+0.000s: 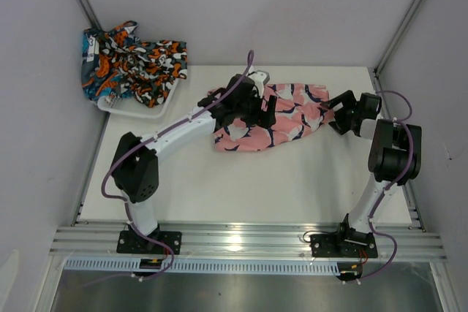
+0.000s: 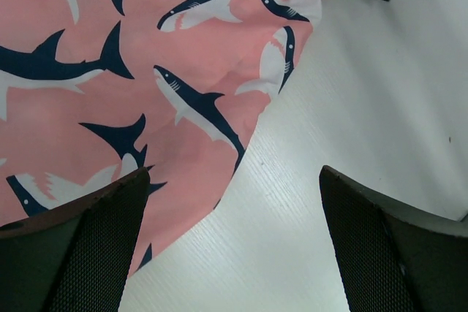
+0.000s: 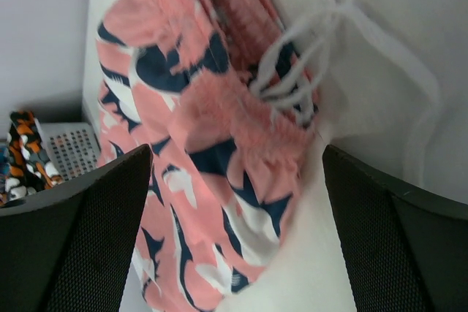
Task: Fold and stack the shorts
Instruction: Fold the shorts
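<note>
Next, I leave the spread half of the shorts and pinch the waistband's end [image 1: 319, 113] with my left gripper before folding, because the waistband of the pink shorts [image 3: 238, 118] lies bunched at my right gripper.
Pink shorts [image 1: 292, 118] printed with navy and white sharks lie spread at the back middle of the table. My left gripper [image 1: 265, 113] hovers open over their left half. In the left wrist view the pink shorts [image 2: 110, 71] fill the upper left, and bare table shows inside the left gripper [image 2: 234, 180]. My right gripper [image 1: 334, 116] stands open at their right end. In the right wrist view the right gripper [image 3: 238, 158] frames the bunched waistband of the pink shorts [image 3: 197, 129] and a white drawstring [image 3: 300, 63]. Two more patterned shorts [image 1: 135, 63] are heaped at the back left.
A white mesh basket [image 1: 139, 111] sits at the back left corner under the heap of black-orange and teal shorts, and the basket [image 3: 69, 147] also shows in the right wrist view. Grey walls and metal frame posts close in the table [image 1: 241, 188] on three sides.
</note>
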